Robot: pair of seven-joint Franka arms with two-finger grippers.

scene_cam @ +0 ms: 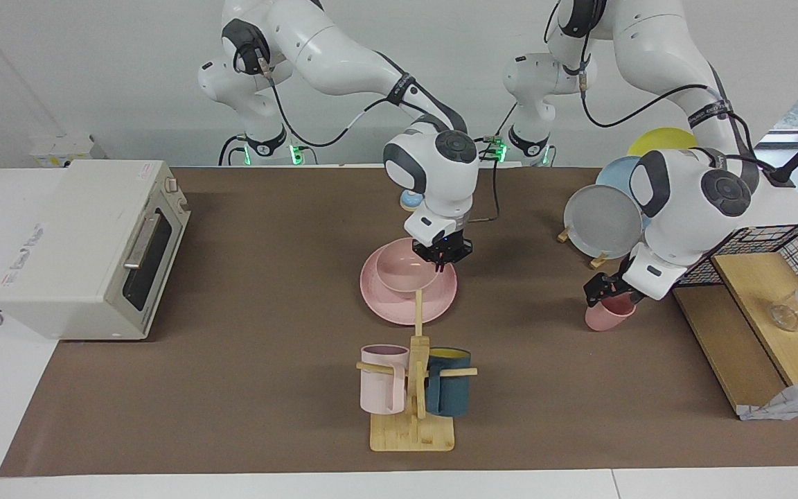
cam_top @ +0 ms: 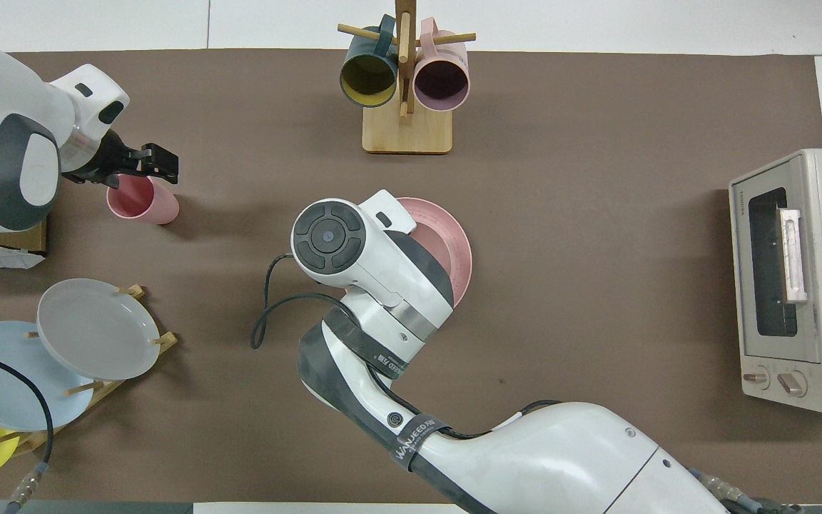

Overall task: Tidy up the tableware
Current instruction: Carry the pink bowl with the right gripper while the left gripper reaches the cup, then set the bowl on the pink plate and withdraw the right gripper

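Observation:
The robot's right gripper is blocking the way into the pink bowl (scene_cam: 401, 269), so it should move back out of the way before the robot's left gripper puts the pink cup (cam_top: 156, 205) inside.
The pink plate (scene_cam: 399, 305) lies at the table's middle, and the pink bowl (scene_cam: 402, 269) sits on it. My right gripper (scene_cam: 442, 254) is shut on the bowl's rim at the side toward the left arm's end. In the overhead view the right arm hides the bowl, and only part of the plate (cam_top: 456, 251) shows. The pink cup (scene_cam: 607, 315) stands upright toward the left arm's end; it also shows in the overhead view (cam_top: 141, 200). My left gripper (scene_cam: 605, 290) is down at the cup's rim and covers its top.
A wooden mug rack (scene_cam: 413, 416) with a pale pink and a teal mug stands farther from the robots than the plate. A toaster oven (scene_cam: 87, 242) is at the right arm's end. A plate rack (scene_cam: 603, 220) and a wire shelf (scene_cam: 759, 277) are at the left arm's end.

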